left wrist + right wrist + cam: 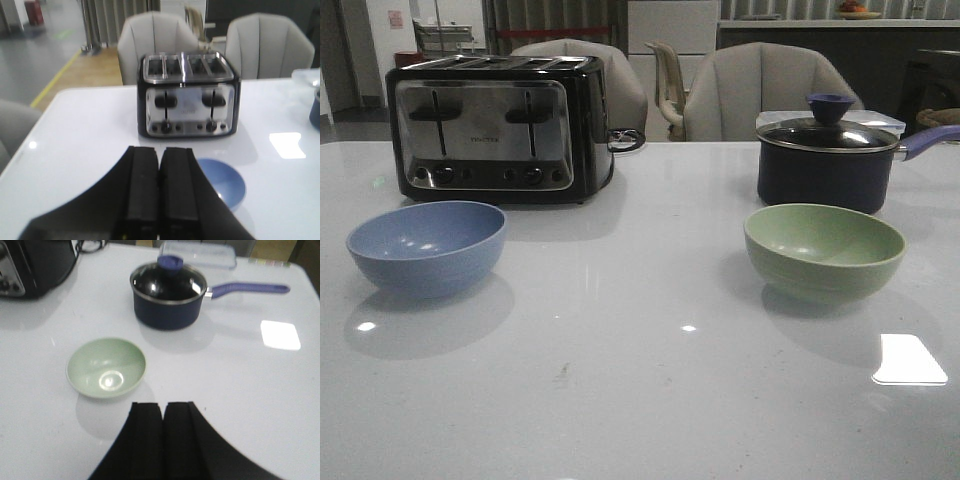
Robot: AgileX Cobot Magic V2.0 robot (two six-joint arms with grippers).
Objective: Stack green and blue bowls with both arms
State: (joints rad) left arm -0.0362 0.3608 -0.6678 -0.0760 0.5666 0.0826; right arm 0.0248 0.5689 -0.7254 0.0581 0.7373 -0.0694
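I should move the green bowl to the middle (643,345) with my right gripper before I lift the blue bowl with my left gripper, because the green bowl is far from the blue bowl (825,253).
The blue bowl (426,246) stands upright and empty at the left of the white table; it also shows in the left wrist view (225,182), partly hidden behind the fingers. The green bowl (824,251) stands upright and empty at the right, also seen in the right wrist view (106,367). My left gripper (159,150) is shut and empty, held above the table short of the blue bowl. My right gripper (163,405) is shut and empty, above the table short of the green bowl. Neither arm shows in the front view.
A black and chrome toaster (498,125) stands behind the blue bowl. A dark navy lidded saucepan (830,155) with its handle pointing right stands behind the green bowl, a clear plastic lid (198,253) beyond it. Grey chairs (760,92) line the far table edge.
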